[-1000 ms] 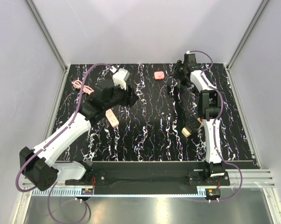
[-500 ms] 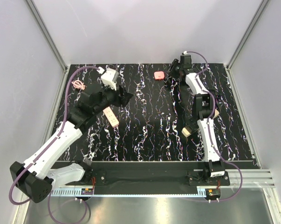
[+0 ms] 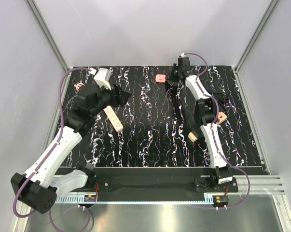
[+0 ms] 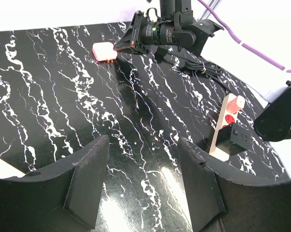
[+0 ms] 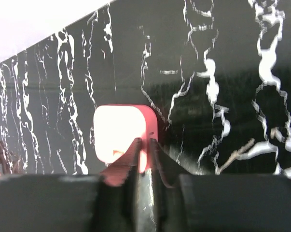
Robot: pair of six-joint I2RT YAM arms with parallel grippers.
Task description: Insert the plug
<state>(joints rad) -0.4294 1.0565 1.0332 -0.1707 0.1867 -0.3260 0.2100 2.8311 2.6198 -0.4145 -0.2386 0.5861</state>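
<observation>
The plug's side (image 3: 165,79) is touching my closed right gripper, far from the beige strip. I should therefore back away and push from the plug's wall-side corner (image 3: 164,75) toward the strip.
The plug (image 3: 160,78) is a small pinkish-red rounded piece lying flat at the back of the black marbled table; it also shows in the right wrist view (image 5: 118,133) and the left wrist view (image 4: 104,50). My right gripper (image 3: 170,79) is right beside it. In the right wrist view the jaws (image 5: 144,141) stand almost together, their tips over the plug's right edge, with nothing clamped between them. My left gripper (image 3: 127,96) is open and empty above the table (image 4: 143,159). A beige strip with red sockets (image 3: 114,119) lies under the left arm.
A second beige strip with red sockets and a black adapter (image 4: 227,125) lies partly under the right arm (image 3: 221,117). The second strip's near end shows beside that arm. A pink coiled cord (image 3: 79,87) lies at the back left. Grey walls enclose the table.
My right gripper has reached left to the plug, and the plug has slid slightly left. My left arm has swung left and back, uncovering more of the near strip.
</observation>
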